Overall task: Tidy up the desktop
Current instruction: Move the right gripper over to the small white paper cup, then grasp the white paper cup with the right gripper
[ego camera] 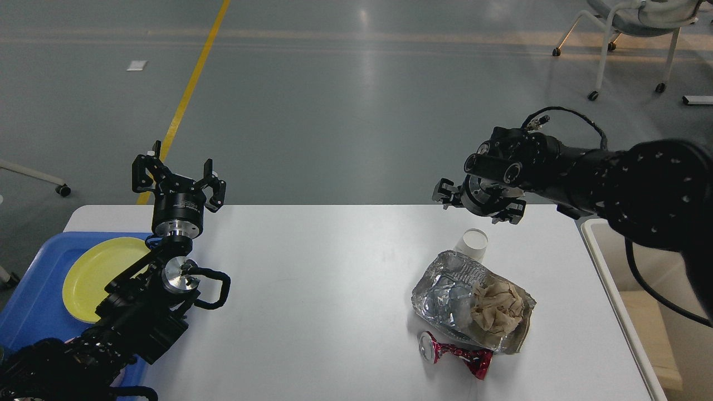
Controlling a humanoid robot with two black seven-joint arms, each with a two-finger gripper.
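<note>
I expect the white paper cup [472, 244] to come away alone when I lift it, because the foil tray's back edge [460, 254] only touches the cup's lower side.
The white desktop [323, 289] carries litter on its right half. A white paper cup [473, 243] lies there, touching a crumpled foil tray [445, 298]. Inside the foil sits a wad of brown paper [497, 306]. Just in front of the foil lies a crushed red can [458, 355]. My right gripper [477, 208] hovers open just behind and above the cup, holding nothing. At the table's back left my left gripper [177, 175] points level toward the far side, open and empty.
A blue tray [33, 312] holding a yellow plate [97, 275] sits at the left edge, partly under my left arm. A cream bin [646, 312] stands off the table's right side. Chairs stand on the grey floor beyond.
</note>
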